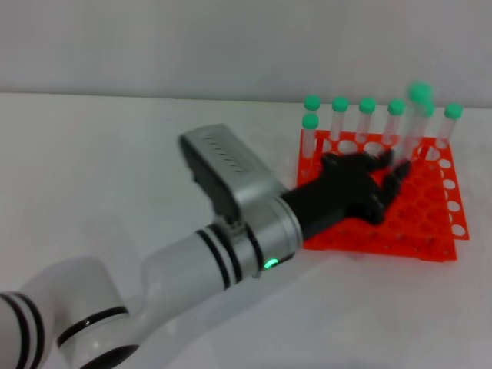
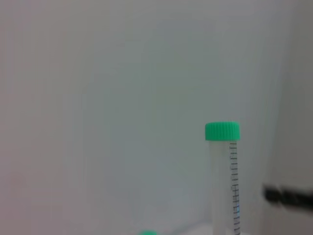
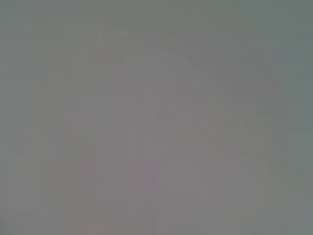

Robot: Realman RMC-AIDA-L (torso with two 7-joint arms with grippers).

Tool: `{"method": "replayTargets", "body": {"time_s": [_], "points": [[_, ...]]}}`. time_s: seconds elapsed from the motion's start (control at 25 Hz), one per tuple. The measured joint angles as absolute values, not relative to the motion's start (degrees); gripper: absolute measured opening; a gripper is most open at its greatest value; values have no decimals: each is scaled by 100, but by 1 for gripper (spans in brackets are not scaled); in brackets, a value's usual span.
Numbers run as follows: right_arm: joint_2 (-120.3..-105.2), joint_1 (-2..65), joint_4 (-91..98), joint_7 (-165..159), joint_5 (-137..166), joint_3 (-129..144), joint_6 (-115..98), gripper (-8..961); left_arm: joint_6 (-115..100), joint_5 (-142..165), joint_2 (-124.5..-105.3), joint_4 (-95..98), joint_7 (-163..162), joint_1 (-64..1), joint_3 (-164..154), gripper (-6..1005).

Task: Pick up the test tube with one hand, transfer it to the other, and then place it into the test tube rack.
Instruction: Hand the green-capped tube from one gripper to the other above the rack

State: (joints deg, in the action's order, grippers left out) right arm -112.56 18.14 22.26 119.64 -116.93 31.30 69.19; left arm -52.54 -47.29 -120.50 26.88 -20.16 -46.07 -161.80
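The robot's left gripper is holding the test tube's lower part (image 1: 401, 154), which has to go into the rack, so next the right gripper grabs the tube just below its green cap (image 1: 417, 110).
The orange-red test tube rack (image 1: 430, 231) stands on the white table at the right of the head view. My left gripper (image 1: 397, 172), black on a silver-grey wrist with a green light, reaches over the rack. It is shut on the lower part of a test tube (image 1: 415, 123). That tube is tilted, and its green cap (image 1: 420, 94) rides higher than the caps of the rack's tubes. The left wrist view shows an upright green-capped tube (image 2: 226, 181) and a black finger (image 2: 288, 197) beside it. My right gripper is out of the head view, but its tip shows at the right edge of the left wrist view; the right wrist view is blank grey.
Several green-capped tubes (image 1: 367, 115) stand in the rack's back row, and one (image 1: 310, 134) stands at its left rear corner. A tube (image 1: 450, 123) stands at the right rear corner. The table's far edge meets a pale wall.
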Motion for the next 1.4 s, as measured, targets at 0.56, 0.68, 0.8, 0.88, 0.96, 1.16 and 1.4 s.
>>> {"method": "replayTargets", "body": {"time_s": [0.56,0.68,0.8,0.88,0.96,1.16,1.4], "points": [[-10225,2385,3234,9961,-8928,3581,9593,858,-4790,-3727,-12007,2689,-1986,-4806,-16132,184],[-10402,2492,3231,9951,-8775,3628,9634,858,-4790,-3591,-12006,2675,-1977,-4818,-16023,184],[-10543,2556,3241,9949,-8738,3724,9716,858,-4789,-3438,-12006,2667,-1975,-4816,-15896,184],[-10631,2582,3224,9949,-8738,3763,9754,857,-4792,-3367,-12005,2667,-1972,-4810,-15853,184],[-10746,2595,3207,9961,-8750,3775,9772,857,-4799,-3336,-12005,2668,-1967,-4809,-15846,184],[-11030,2605,3223,10051,-8780,3720,9769,857,-4807,-3267,-12005,2676,-1946,-4806,-15842,184],[-11139,2653,3195,10092,-8786,3717,9737,856,-4828,-3194,-12005,2710,-1944,-4793,-15838,184]]}}
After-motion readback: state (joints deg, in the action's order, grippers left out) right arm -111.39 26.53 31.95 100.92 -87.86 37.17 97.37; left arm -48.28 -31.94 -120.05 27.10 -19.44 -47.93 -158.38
